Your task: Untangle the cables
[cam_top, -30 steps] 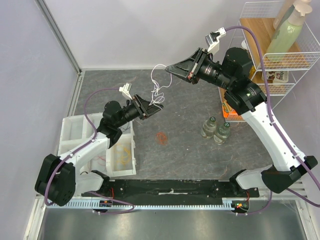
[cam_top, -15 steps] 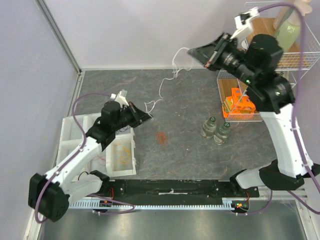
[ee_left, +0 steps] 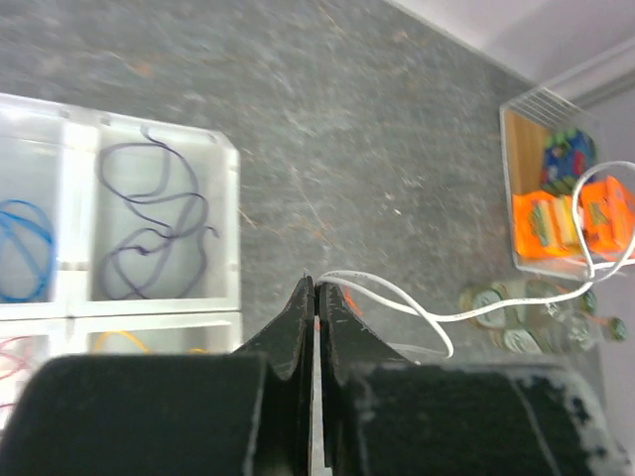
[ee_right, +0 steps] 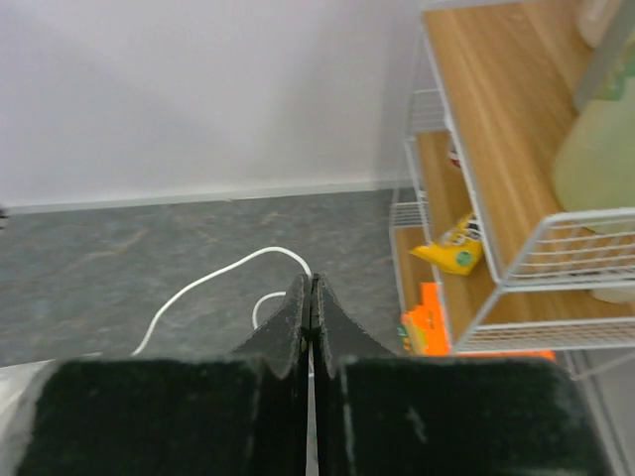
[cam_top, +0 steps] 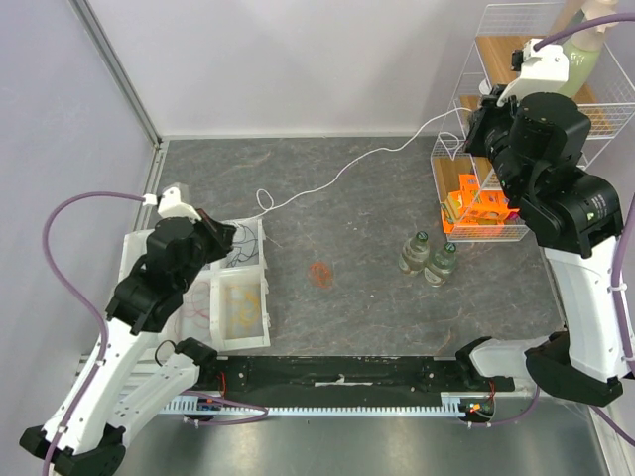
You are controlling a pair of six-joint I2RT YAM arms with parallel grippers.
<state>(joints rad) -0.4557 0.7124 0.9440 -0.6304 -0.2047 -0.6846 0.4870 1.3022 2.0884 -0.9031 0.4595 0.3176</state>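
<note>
The stretched white cable crosses itself in a loop [cam_top: 264,199] close to my left gripper. I should move both grippers together over the table's middle [cam_top: 308,213] to make the cable slack.
A white cable [cam_top: 347,169] runs in a long line across the grey table between both grippers. My left gripper [cam_top: 230,236] is above the white tray's [cam_top: 260,297] back edge, shut on one end of the cable [ee_left: 397,296]. My right gripper [cam_top: 468,119] is high up by the wire rack, shut on the other end [ee_right: 213,279]. A small red-orange cable [cam_top: 319,273] lies loose on the table. In the tray compartments lie a dark cable [ee_left: 149,228], a blue cable [ee_left: 25,248] and a yellow cable [cam_top: 246,302].
A white wire rack [cam_top: 516,188] at the right holds orange packets [cam_top: 476,203] and, on its wooden shelf, a green bottle [cam_top: 580,55]. Two small glass bottles [cam_top: 429,258] stand on the table in front of it. Walls close the back and left.
The arms have pulled apart: left down-left over the tray, right up-right to the rack. The left gripper has shut on the white cable, which went from a hanging tangle to a long line.
</note>
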